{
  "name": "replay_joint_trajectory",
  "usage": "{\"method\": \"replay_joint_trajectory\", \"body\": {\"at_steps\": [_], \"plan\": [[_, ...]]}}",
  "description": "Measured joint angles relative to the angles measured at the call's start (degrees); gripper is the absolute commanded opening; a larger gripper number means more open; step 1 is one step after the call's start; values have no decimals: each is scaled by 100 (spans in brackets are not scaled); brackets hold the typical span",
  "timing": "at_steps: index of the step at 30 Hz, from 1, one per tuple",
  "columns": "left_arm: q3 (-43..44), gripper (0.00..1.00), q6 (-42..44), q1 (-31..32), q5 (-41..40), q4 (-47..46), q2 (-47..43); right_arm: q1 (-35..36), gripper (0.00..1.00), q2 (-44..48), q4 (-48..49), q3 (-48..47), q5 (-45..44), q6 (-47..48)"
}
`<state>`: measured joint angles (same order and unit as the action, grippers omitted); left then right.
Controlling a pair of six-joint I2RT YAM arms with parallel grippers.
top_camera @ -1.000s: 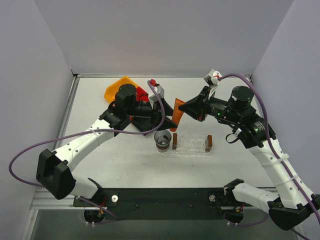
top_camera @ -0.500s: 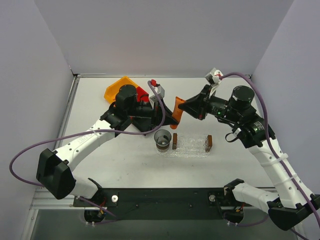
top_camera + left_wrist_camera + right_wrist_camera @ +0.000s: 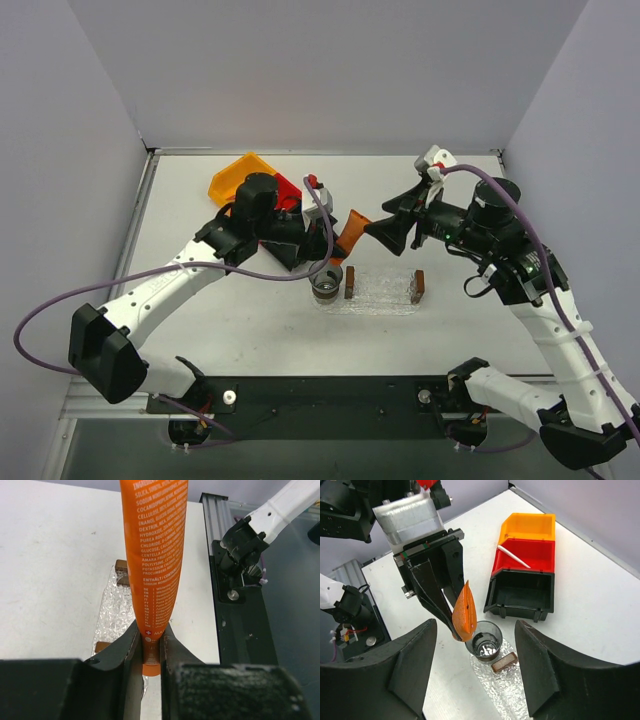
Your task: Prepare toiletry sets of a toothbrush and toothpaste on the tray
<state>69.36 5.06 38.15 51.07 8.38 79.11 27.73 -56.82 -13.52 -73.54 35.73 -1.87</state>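
Observation:
The toothpaste's cap end (image 3: 339,256) is covered by my left gripper, so my right gripper should grasp the toothpaste's flat end (image 3: 357,218) before lowering it cap first onto the tray.
My left gripper (image 3: 150,632) is shut on the cap end of the orange toothpaste (image 3: 155,555). The tube (image 3: 350,228) hangs tilted, its cap end just above a dark clear cup (image 3: 485,640). That cup stands on the left end of the clear bumpy tray (image 3: 385,292). My right gripper (image 3: 474,630) is open and holds nothing. It (image 3: 378,232) sits a little to the right of the tube, apart from it. The white toothbrush (image 3: 512,556) lies in the red bin (image 3: 540,555).
An orange bin (image 3: 530,527), the red bin and a black bin (image 3: 520,592) stand in a row behind the tray. Two brown blocks (image 3: 350,283) (image 3: 418,285) stand on the tray. The orange bin (image 3: 235,175) shows beyond my left arm.
The left gripper closed on the orange tube. The right gripper then opened, let go of it and drew back to the right. The tube has tilted and sunk toward the cup.

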Motion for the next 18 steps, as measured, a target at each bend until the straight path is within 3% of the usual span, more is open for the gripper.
{"method": "replay_joint_trajectory", "body": {"at_steps": [18], "plan": [[278, 0, 931, 225, -507, 970, -37, 160, 64, -715, -870, -479, -52, 498]]}}
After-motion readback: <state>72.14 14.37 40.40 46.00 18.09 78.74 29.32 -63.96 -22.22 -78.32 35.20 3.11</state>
